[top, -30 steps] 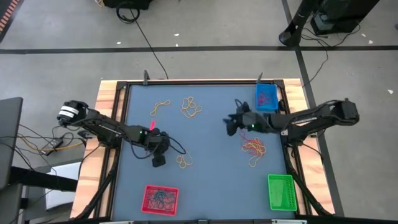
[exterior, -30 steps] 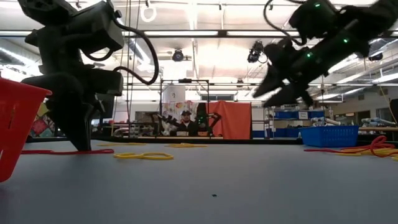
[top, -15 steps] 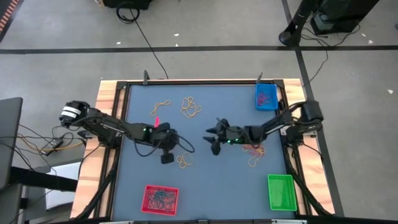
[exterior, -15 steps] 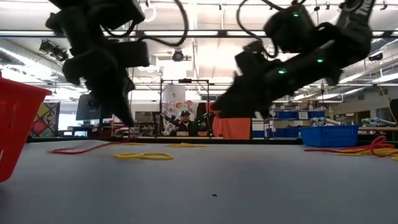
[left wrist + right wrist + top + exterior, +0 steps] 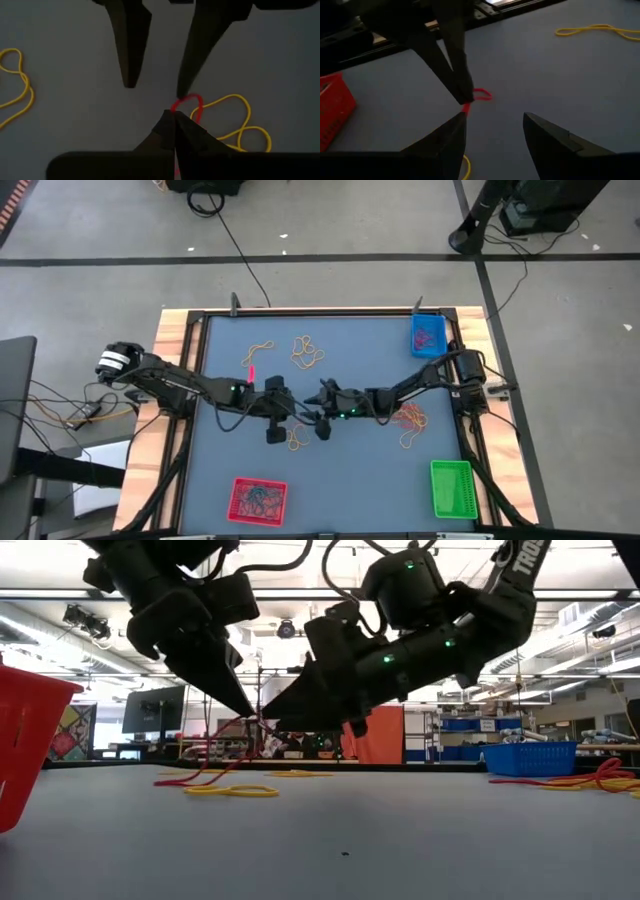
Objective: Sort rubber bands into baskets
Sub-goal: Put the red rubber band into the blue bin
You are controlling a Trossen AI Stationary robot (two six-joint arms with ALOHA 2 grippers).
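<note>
The red band is in my left gripper, far away from the blue basket (image 5: 428, 335), so my right gripper should grab the band's small loop (image 5: 484, 94) and bring it over to the basket.
My left gripper (image 5: 294, 416) is shut on a red rubber band (image 5: 189, 104) above the table's middle. It also shows in the low view (image 5: 254, 717). My right gripper (image 5: 316, 412) is open and faces it from the table's right. One right fingertip (image 5: 181, 92) stands right at the band's small loop (image 5: 481, 94); I cannot tell whether it touches. The red basket (image 5: 258, 500) stands at the near edge, the blue basket (image 5: 428, 335) at the far right and the green basket (image 5: 450, 487) at the near right. My left gripper pinches the red band between its two fingertips (image 5: 173, 118), coming slanting down from above. A small loop (image 5: 192, 102) sticks out past the tips. The rest of the band (image 5: 205, 755) runs slack down to the table, where its lower end (image 5: 168, 781) lies.
Yellow bands (image 5: 297, 441) lie under the grippers and at the far side (image 5: 308, 352) (image 5: 258, 352). A heap of orange and red bands (image 5: 408, 420) lies right of the middle. A wooden frame (image 5: 170, 380) edges the table.
My left gripper has risen from the table and gone toward the table's right with the red band. The band's upper part is lifted and its other end trails on the table. My right gripper has gone toward the table's left and now faces the left gripper's tips.
</note>
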